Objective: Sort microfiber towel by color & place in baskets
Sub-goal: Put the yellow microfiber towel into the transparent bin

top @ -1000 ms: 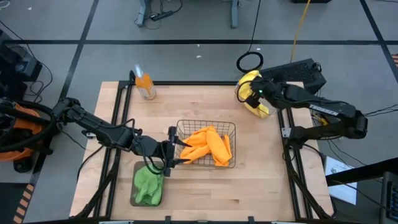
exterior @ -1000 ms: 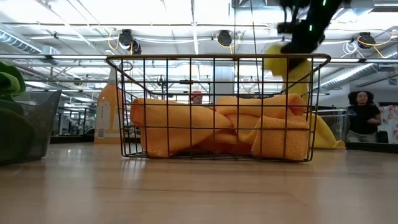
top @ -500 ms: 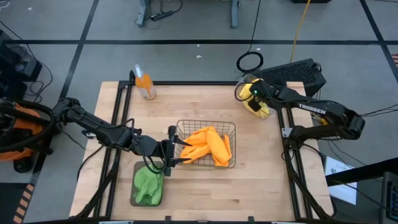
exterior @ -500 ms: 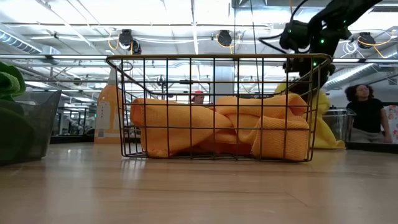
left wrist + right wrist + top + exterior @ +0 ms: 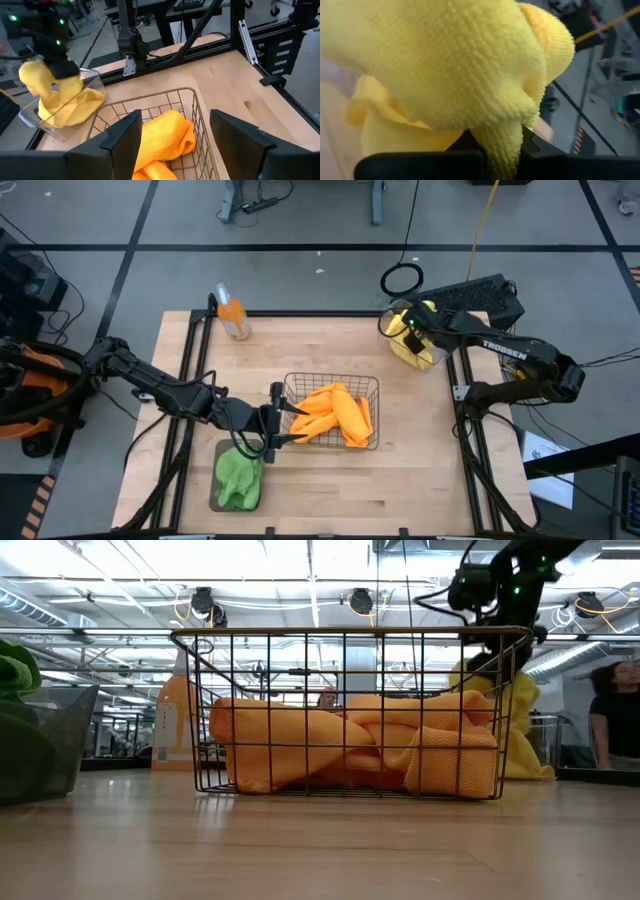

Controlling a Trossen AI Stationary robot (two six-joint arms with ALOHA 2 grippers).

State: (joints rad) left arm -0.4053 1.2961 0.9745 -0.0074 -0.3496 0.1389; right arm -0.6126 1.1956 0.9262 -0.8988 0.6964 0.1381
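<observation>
My right gripper is to open later and needs to first bring down a bunched fold of the yellow towel [image 5: 36, 79], which it is holding above the clear tub's rim [image 5: 408, 348], into the clear tub.
My right gripper [image 5: 408, 328] stands over the clear plastic tub [image 5: 94, 76] at the table's far right corner, shut on a yellow towel [image 5: 52, 97] that bulges out of the tub. My left gripper [image 5: 172, 145] is open, at the left rim of the dark wire-mesh basket [image 5: 330, 377]. Orange towels [image 5: 335, 412] lie piled in that basket. Green towels [image 5: 238, 470] fill the grey tray [image 5: 60, 740] at the near left. In the low view the right gripper [image 5: 492, 645] shows behind the wire basket [image 5: 350, 633]. My right gripper pinches a bunched fold of the yellow towel [image 5: 502, 142] between its two fingers, coming from above and pointing down. The towel's bulk [image 5: 515, 730] rests below the gripper in the clear tub and spills over its wall.
An orange bottle [image 5: 233, 317] stands at the table's far left corner. Bare wood lies between the wire basket and the clear tub, and along the near right. A person [image 5: 615, 710] stands in the room beyond the table.
My right gripper has come down over the clear tub, still shut on the yellow towel. The towel's lower part already lay in the tub a second ago, and the towel now sits bunched there.
</observation>
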